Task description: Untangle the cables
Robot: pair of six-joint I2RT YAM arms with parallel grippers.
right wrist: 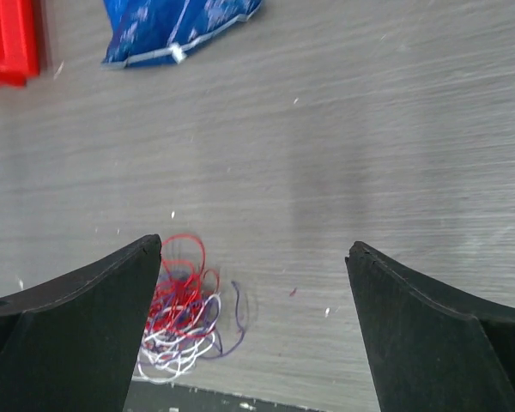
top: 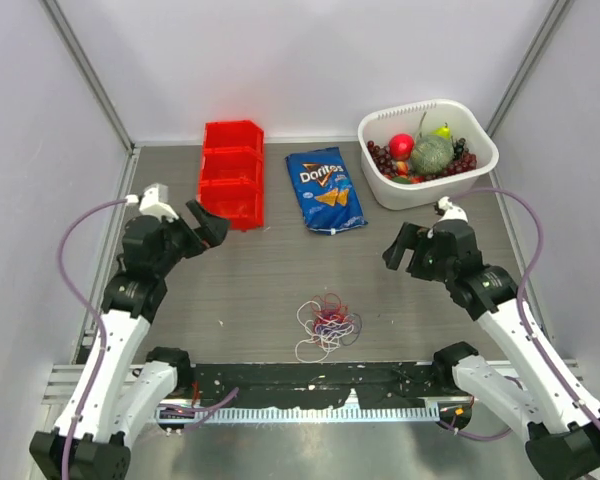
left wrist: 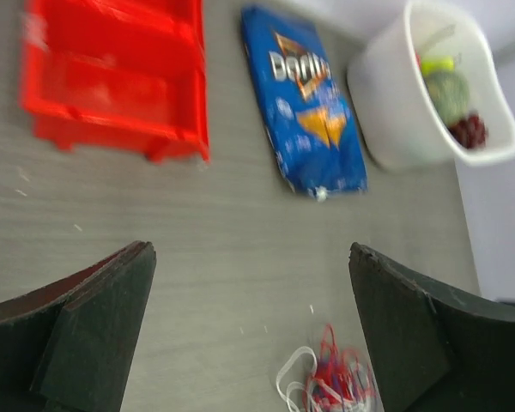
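Note:
My left gripper has open table (top: pixel 265 278) between it and the red loops at the tangle's far (top: pixel 330 302) edge, so it should keep moving in until its fingers are on both sides of the loops.
The cables (top: pixel 326 324) are a small tangle of white, red and purple loops lying on the grey table near its front edge, between the two arms. They show at the bottom of the left wrist view (left wrist: pixel 330 382) and at the lower left of the right wrist view (right wrist: pixel 184 319). My left gripper (top: pixel 208 226) is open and empty, held above the table left of the tangle. My right gripper (top: pixel 404 250) is open and empty, held above the table right of the tangle. Neither touches the cables.
A red bin stack (top: pixel 232 172) stands at the back left. A blue Doritos bag (top: pixel 325 189) lies at the back centre. A white basket (top: pixel 480 158) of fruit stands at the back right. A black strip (top: pixel 310 378) runs along the front edge.

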